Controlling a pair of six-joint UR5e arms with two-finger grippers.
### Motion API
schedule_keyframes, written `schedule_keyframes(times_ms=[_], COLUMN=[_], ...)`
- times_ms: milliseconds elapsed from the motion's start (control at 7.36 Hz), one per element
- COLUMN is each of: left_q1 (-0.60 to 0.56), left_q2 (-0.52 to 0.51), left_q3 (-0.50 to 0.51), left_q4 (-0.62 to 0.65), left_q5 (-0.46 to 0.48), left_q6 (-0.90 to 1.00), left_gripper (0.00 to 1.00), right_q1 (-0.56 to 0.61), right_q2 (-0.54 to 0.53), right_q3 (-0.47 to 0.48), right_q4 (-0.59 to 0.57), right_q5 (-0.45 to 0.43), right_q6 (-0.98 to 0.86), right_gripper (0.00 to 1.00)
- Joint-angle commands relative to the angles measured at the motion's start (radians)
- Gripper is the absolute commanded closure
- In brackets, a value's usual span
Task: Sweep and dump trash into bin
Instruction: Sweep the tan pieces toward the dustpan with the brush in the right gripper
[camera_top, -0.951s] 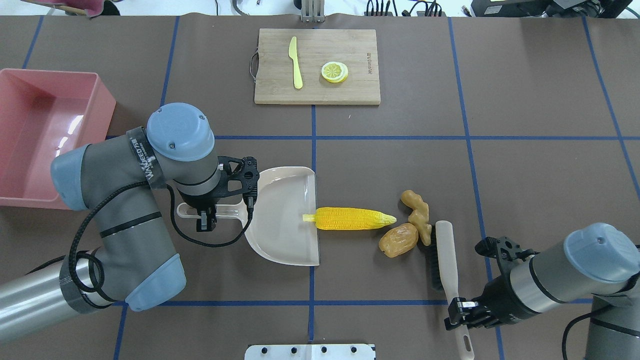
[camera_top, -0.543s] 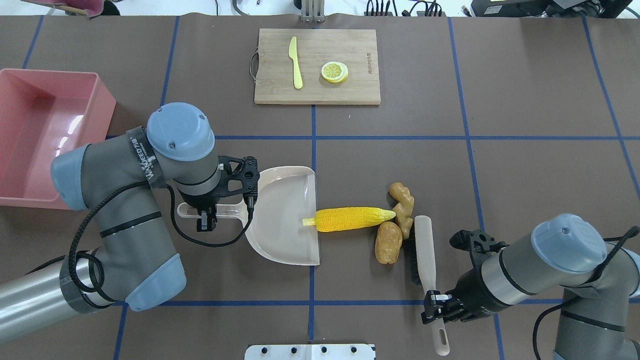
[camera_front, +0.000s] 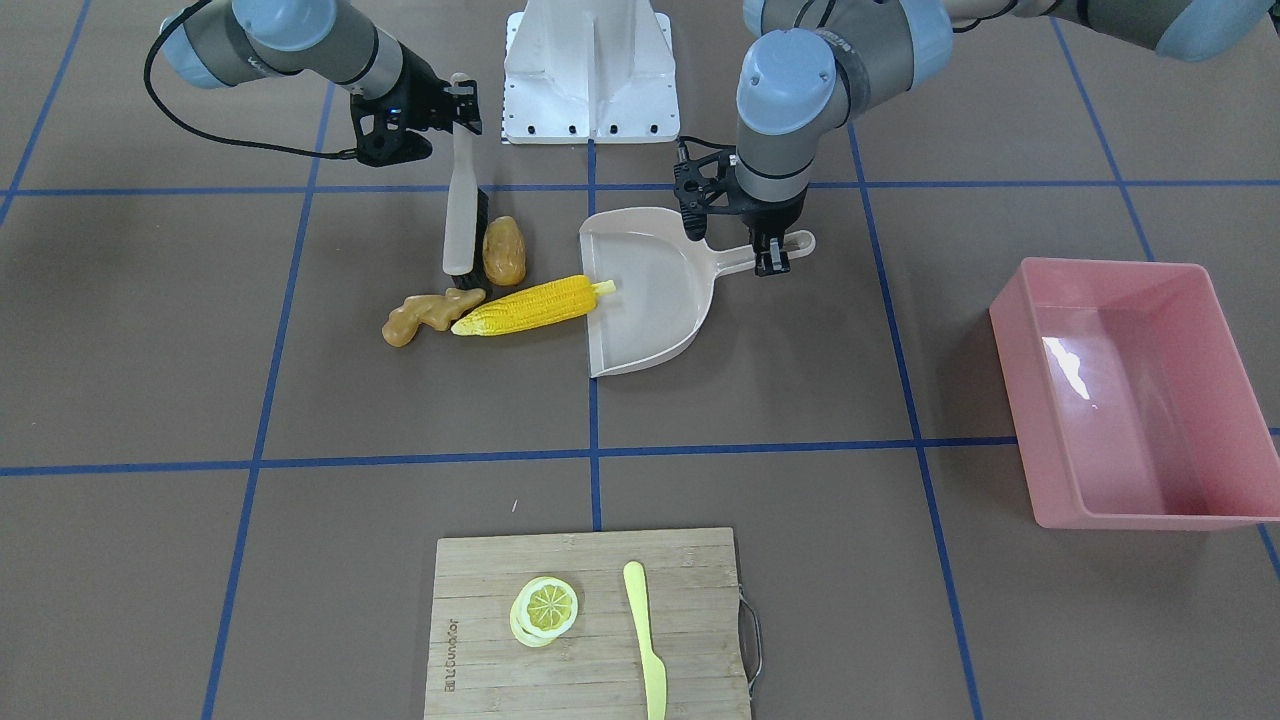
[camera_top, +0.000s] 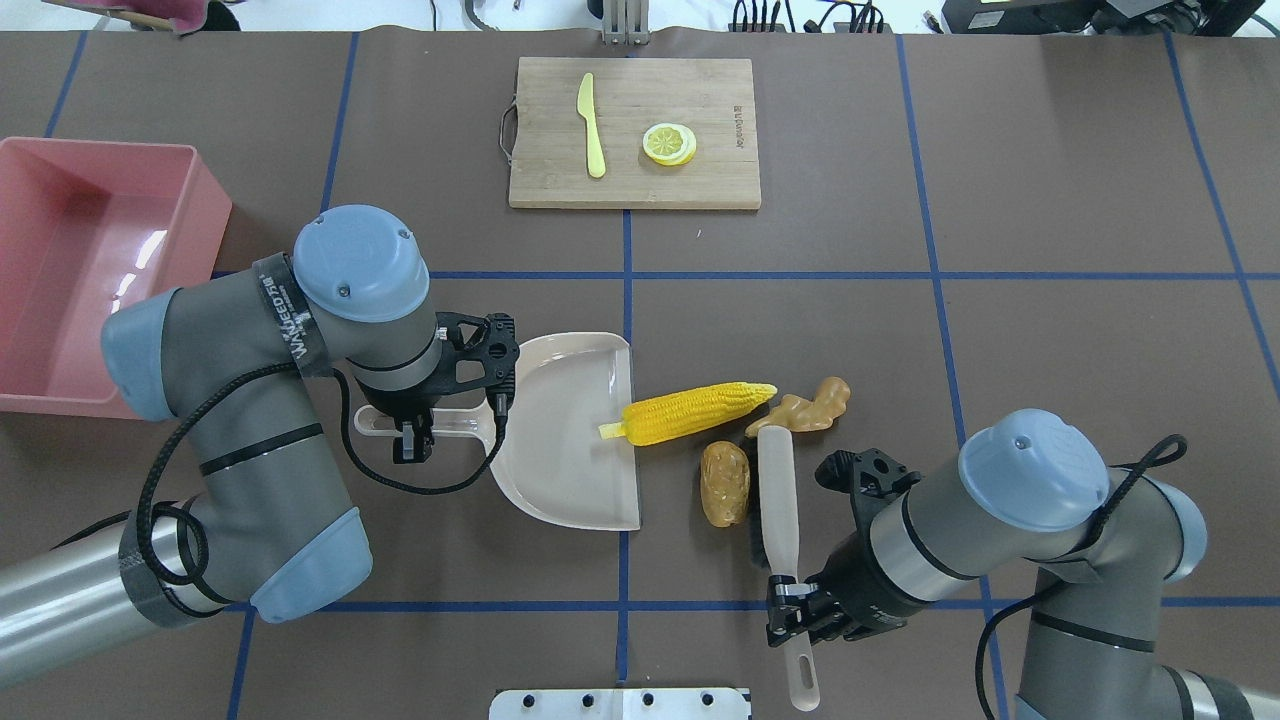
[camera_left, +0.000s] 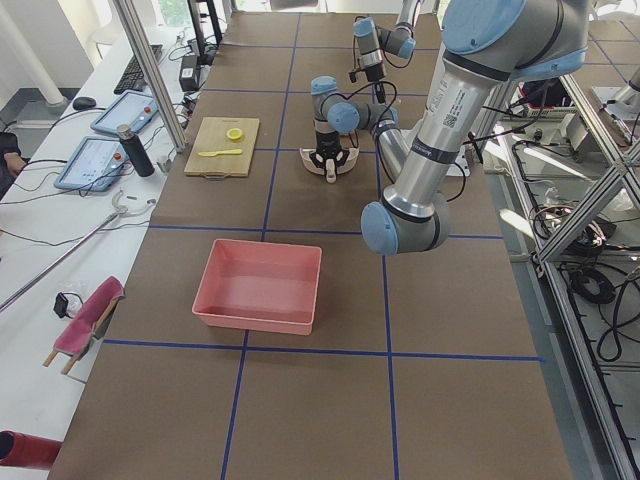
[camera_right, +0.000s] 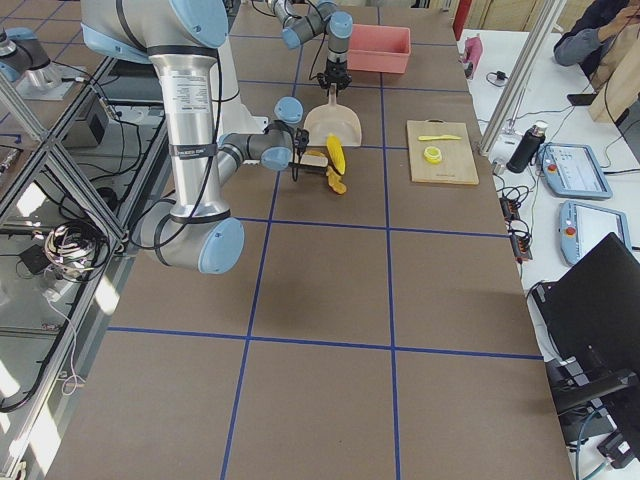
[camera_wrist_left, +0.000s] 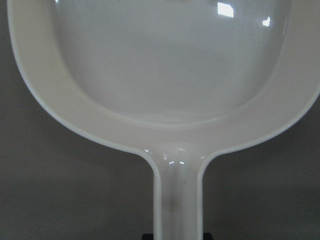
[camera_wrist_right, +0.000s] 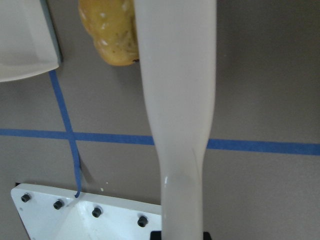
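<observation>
The tan ginger root is beyond the end of the brush, so the robot's right gripper should move the brush to the robot's right, away from the dustpan, and sweep from beyond the ginger root toward the dustpan.
The yellow corn cob (camera_top: 690, 413) lies slanted with its stem tip over the lip of the beige dustpan (camera_top: 570, 440). The brown potato (camera_top: 724, 484) lies just right of the pan, against the bristles of a beige brush (camera_top: 778, 500). The tan ginger root (camera_top: 805, 410) lies at the brush's far tip, by the corn's pointed end. My left gripper (camera_top: 412, 430) is shut on the dustpan handle. My right gripper (camera_top: 795, 610) is shut on the brush handle. The pink bin (camera_top: 90, 275) stands at the far left with nothing showing inside it.
A wooden cutting board (camera_top: 635, 132) at the far middle carries a pale yellow knife (camera_top: 592, 125) and a lemon slice (camera_top: 669, 143). A white base plate (camera_top: 620, 703) sits at the near edge. Blue tape lines cross the brown table.
My right arm has swept the brush leftward, pushing the potato and ginger toward the dustpan. The corn has turned and its stem is still over the pan's lip. The left arm has not moved.
</observation>
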Motion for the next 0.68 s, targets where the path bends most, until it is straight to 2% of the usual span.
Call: schedule_keyframes(times_ms=[0, 408, 543], left_q1=[0.000, -0.002, -0.002], left_q2=[0.002, 0.008, 0.008], left_q3=[0.000, 0.000, 0.000], left_q4=[0.001, 0.001, 0.001], left_q5=[0.001, 0.001, 0.001], left_q6=[0.001, 0.008, 0.008], left_gripper=[1.00, 1.00, 1.00], right_q1=[-0.023, -0.026, 0.019], right_q2=[0.081, 0.144, 0.130], right_q3=[-0.004, -0.002, 0.006], right_q4=[-0.078, -0.147, -0.149], right_q5=[-0.012, -0.014, 0.009], right_q6=[0.000, 0.000, -0.002], right_gripper=[1.00, 1.00, 1.00])
